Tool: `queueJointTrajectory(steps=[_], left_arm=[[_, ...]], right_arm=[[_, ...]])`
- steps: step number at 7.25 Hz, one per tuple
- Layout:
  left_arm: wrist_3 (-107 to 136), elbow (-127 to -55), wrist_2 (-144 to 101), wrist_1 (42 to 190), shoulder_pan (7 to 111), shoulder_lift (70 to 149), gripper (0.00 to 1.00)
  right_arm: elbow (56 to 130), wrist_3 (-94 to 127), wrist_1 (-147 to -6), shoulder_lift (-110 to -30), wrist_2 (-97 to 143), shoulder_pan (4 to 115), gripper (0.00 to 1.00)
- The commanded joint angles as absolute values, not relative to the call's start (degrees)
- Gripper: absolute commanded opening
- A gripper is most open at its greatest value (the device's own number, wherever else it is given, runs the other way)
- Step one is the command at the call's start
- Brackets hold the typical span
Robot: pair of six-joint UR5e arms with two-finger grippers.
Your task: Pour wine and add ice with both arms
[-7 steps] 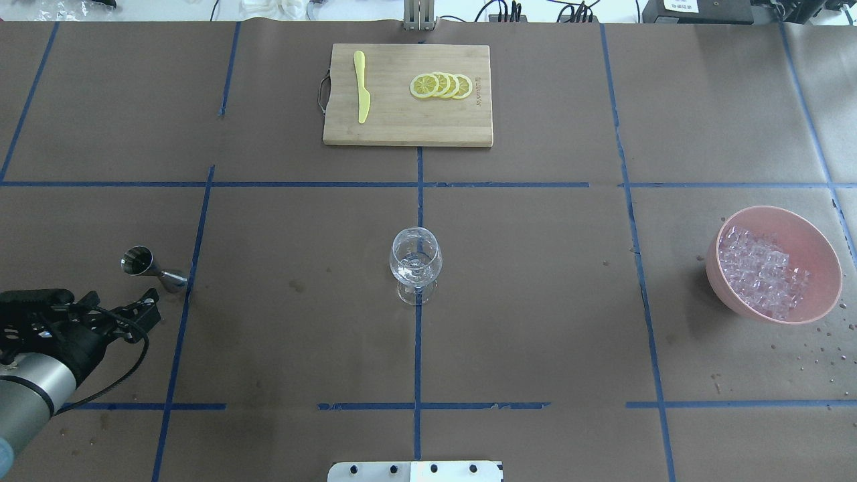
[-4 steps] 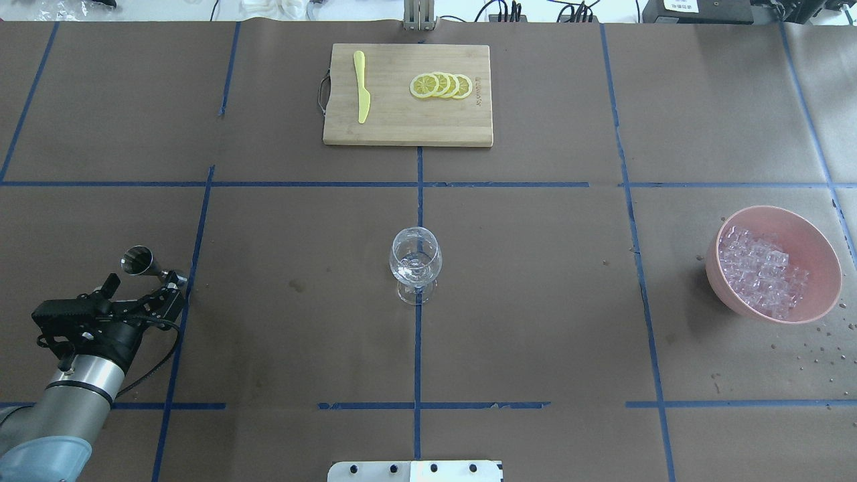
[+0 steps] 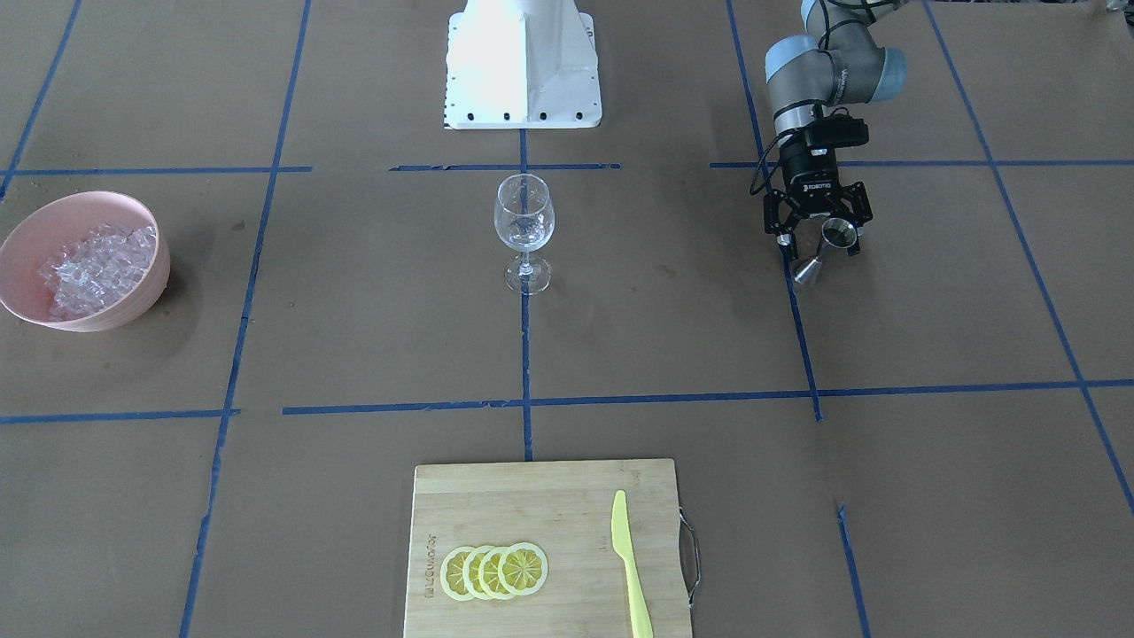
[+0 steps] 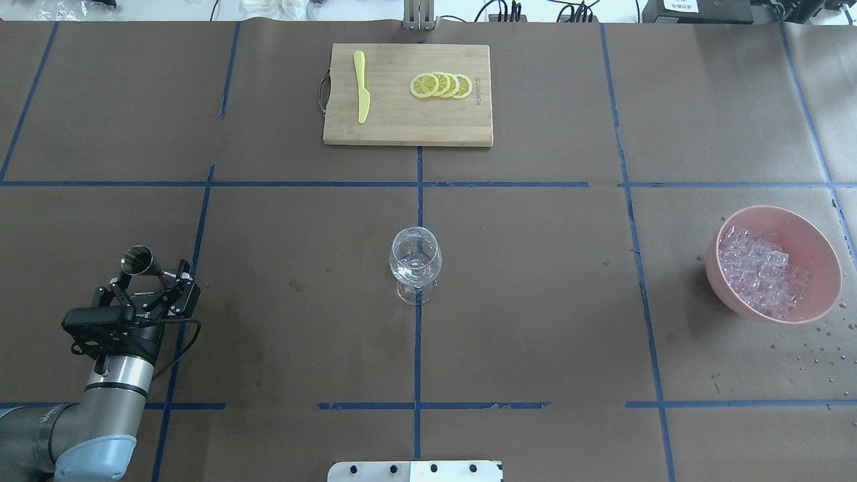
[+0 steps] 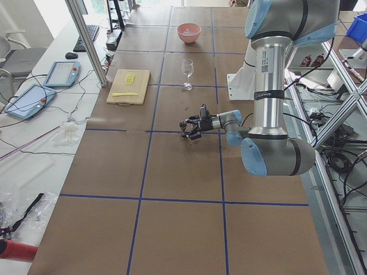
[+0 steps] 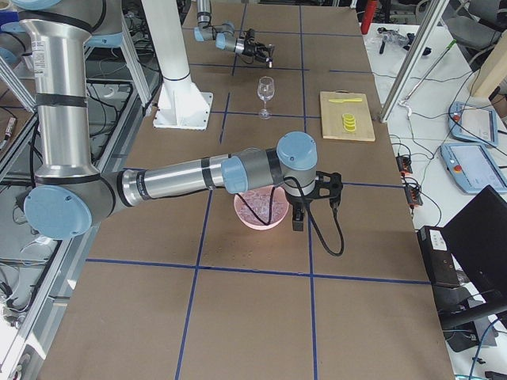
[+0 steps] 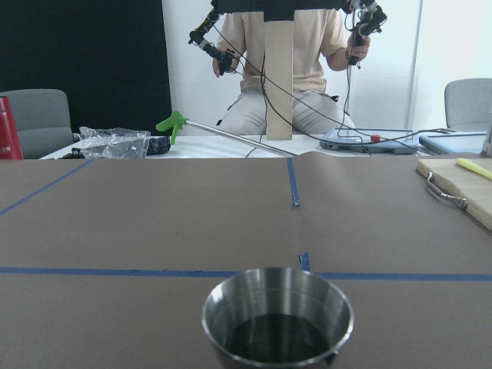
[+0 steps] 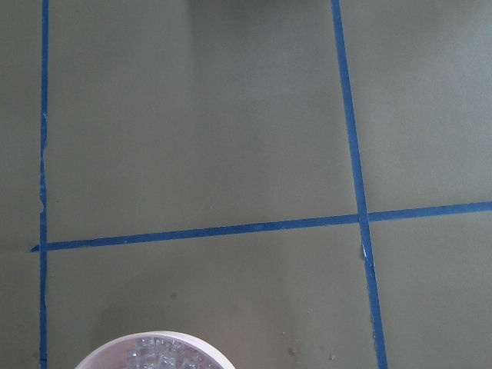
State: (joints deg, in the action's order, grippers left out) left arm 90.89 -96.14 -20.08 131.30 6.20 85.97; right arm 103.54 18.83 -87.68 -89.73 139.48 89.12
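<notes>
The dark surface inside the steel jigger reflects the jigger's side. I should expect clear liquid to run out when I tip the jigger.
A steel jigger stands at the table's left and shows liquid inside in the left wrist view. My left gripper is open, with a finger on each side of the jigger's waist; it also shows in the front-facing view. A clear stemmed wine glass stands at the centre. The ice fills a pink bowl at the right. My right gripper hangs beside the bowl; I cannot tell whether it is open or shut. The right wrist view shows the bowl's pink rim and the ice at its bottom edge.
A wooden cutting board at the far centre carries lemon slices and a yellow knife. The white base block stands on the robot's side. Water drops speckle the paper near the bowl.
My left arm swung in from the left edge and turned forward. Its gripper moved up to the jigger and now straddles it.
</notes>
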Motion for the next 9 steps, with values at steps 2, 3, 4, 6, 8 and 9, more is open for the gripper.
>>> queueJointTrajectory(steps=[2, 3, 4, 6, 8, 9], left_arm=[[91.3, -95.5, -19.7, 131.5, 6.2, 86.3, 0.56], [91.6, -95.5, -19.7, 131.6, 6.2, 86.3, 0.46], [92.5, -95.4, -19.7, 131.6, 6.2, 86.3, 0.36], [92.5, -94.3, -19.7, 131.6, 6.2, 86.2, 0.34], [92.5, -94.4, -19.7, 131.6, 6.2, 86.3, 0.35], [92.5, -94.5, -19.7, 131.6, 6.2, 86.3, 0.08]], right_arm=[[103.7, 19.2, -87.7, -89.7, 139.5, 88.7, 1.0], [103.8, 19.2, -87.6, -89.7, 139.6, 88.6, 1.0], [103.7, 19.3, -87.6, -89.7, 139.6, 88.5, 1.0], [103.7, 19.3, -87.6, -89.7, 139.6, 88.3, 1.0], [103.6, 19.3, -87.7, -89.7, 139.6, 88.2, 1.0], [103.5, 19.3, -87.6, -89.7, 139.6, 88.2, 1.0]])
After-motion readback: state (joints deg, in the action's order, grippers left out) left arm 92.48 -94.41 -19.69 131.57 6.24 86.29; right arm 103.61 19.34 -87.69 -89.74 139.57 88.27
